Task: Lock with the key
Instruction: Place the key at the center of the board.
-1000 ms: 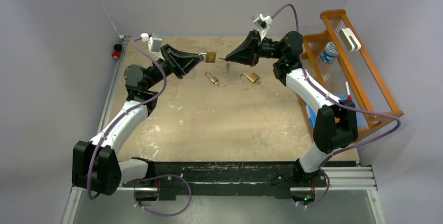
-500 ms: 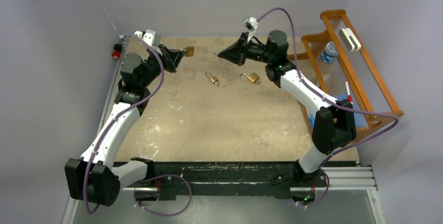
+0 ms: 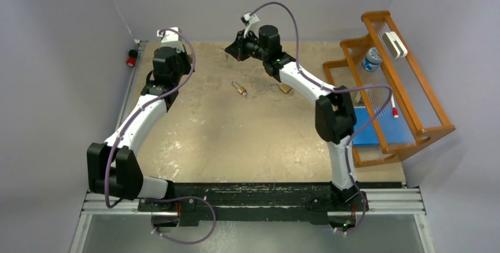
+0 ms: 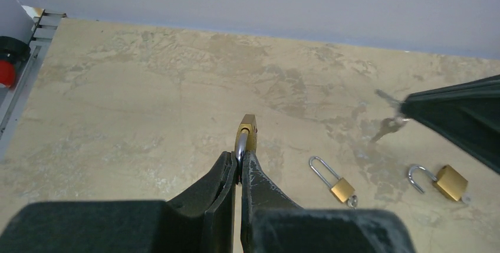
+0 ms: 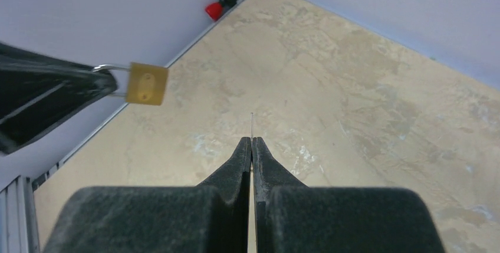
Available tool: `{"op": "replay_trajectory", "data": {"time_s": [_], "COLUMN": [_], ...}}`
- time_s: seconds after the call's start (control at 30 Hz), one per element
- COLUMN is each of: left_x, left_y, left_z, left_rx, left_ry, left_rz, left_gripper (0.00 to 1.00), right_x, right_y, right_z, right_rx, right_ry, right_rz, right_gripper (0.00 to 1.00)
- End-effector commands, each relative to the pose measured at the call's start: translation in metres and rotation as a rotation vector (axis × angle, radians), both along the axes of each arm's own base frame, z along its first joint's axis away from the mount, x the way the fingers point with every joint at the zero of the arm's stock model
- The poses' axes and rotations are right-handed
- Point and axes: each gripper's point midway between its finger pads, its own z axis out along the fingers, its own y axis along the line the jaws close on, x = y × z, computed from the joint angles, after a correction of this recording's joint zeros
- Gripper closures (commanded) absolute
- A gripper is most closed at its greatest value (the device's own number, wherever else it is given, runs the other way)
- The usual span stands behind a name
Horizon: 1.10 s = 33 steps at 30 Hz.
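I should go on lowering my right gripper and release the key at the open table (image 3: pixel 213 82), with both shackle legs in the held padlock (image 5: pixel 133 82) and the key clear.
My left gripper (image 4: pixel 239 161) is shut on the shackle of a brass padlock (image 4: pixel 247 134) and holds it above the table at the back left. The same padlock shows in the right wrist view (image 5: pixel 146 84), with my left gripper's dark fingers (image 5: pixel 53 97) behind it. My right gripper (image 5: pixel 252 141) is shut on a small key (image 5: pixel 252 124), seen edge-on as a thin line. In the left wrist view the key (image 4: pixel 388 127) hangs from my right gripper's tip, off to the right of the padlock and apart from it. In the top view my right gripper (image 3: pixel 234 51) is at the back centre.
Two more brass padlocks lie on the table (image 3: pixel 239 89) (image 3: pixel 284 88), only the right one with an open shackle. A red button (image 3: pixel 131 61) sits at the back left edge. A wooden rack (image 3: pixel 413 88) with a bottle (image 3: pixel 372 58) stands at the right, a blue item (image 3: pixel 365 128) beneath it.
Both arms have swung left. My right gripper carried the key a little to the left at the back centre. My left gripper drew back to the left with the padlock.
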Motion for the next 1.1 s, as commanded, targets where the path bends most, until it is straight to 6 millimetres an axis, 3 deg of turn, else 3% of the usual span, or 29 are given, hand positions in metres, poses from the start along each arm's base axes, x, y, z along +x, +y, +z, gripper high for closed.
{"op": "replay_trajectory", "data": {"time_s": [0.0, 0.2, 0.53, 0.83, 1.07], "left_x": [0.027, 0.056, 0.105, 0.112, 0.108], "left_y": [0.006, 0.0, -0.011, -0.01, -0.004], "left_z": [0.043, -0.002, -0.077, -0.121, -0.148], "left_rx": [0.033, 0.08, 0.099, 0.142, 0.179], "left_ry": [-0.139, -0.095, 0.079, 0.218, 0.296], "left_rz": [0.031, -0.032, -0.125, -0.141, -0.133], "left_gripper": [1.0, 1.0, 1.0, 1.0, 1.0], "right_x": [0.033, 0.056, 0.065, 0.051, 0.048], "right_y": [0.014, 0.042, 0.064, 0.09, 0.095], "right_z": [-0.01, -0.058, -0.096, -0.143, -0.171], "right_rx": [0.034, 0.044, 0.023, -0.009, -0.017], "right_ry": [0.052, 0.131, 0.153, 0.22, 0.258], "right_rz": [-0.064, -0.044, -0.047, -0.016, -0.024], "right_gripper": [1.0, 1.0, 1.0, 1.0, 1.0]}}
